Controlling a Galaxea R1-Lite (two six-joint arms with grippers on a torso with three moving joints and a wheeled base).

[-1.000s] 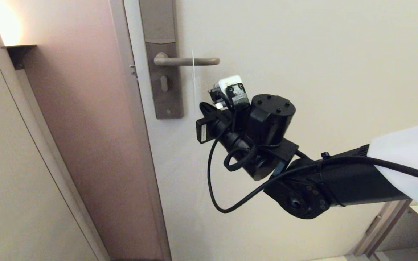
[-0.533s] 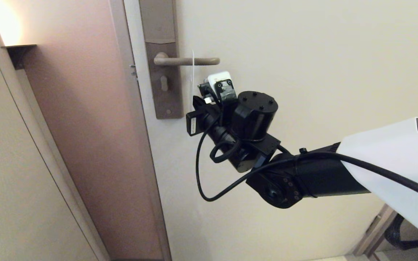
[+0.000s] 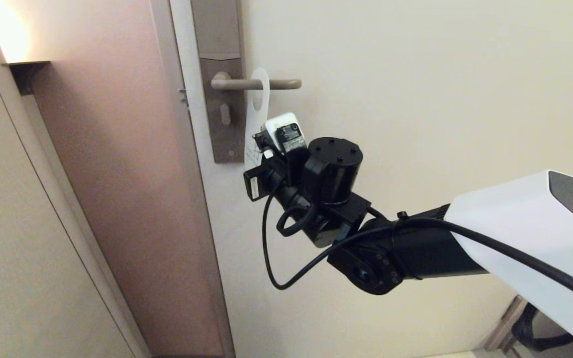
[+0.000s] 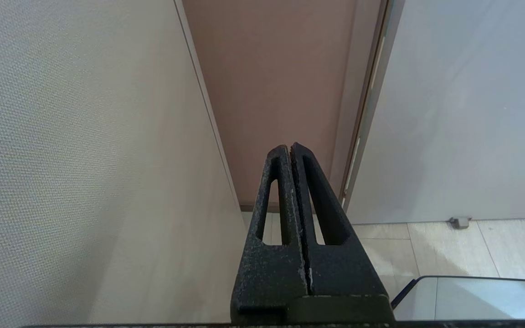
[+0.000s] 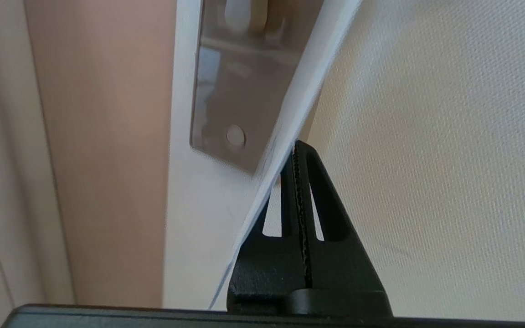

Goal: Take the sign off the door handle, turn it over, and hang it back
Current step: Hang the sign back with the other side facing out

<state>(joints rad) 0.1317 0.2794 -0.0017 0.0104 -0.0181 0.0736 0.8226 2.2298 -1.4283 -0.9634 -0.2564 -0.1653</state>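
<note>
I should use my closed right gripper to push the sign toward the door handle's base (image 3: 221, 81) until the sign faces the room, because it hangs twisted midway (image 3: 260, 84) along the door handle.
The sign (image 3: 255, 115) hangs by its oval hole on the door handle (image 3: 277, 84), white face showing, its lower end swung left over the brown-grey plate (image 3: 219, 54). My right gripper (image 5: 296, 148) is shut with nothing between its fingers. Its outer side rests against the sign (image 5: 306, 86)'s lower part, well below the handle. In the head view its fingers are hidden behind the right wrist (image 3: 286, 149). My left gripper (image 4: 290, 148) is shut and empty, low down and away from the door. The sign's blue side is hidden.
The cream door (image 3: 416, 99) fills the right side, with its frame and a pinkish wall (image 3: 117, 174) to the left. A beige panel (image 3: 18, 223) stands at far left. A loose black cable (image 3: 271, 258) hangs under the right wrist.
My right arm has moved left and closer to the door. The sign has turned from edge-on to showing its white face, its lower end pushed left over the plate.
</note>
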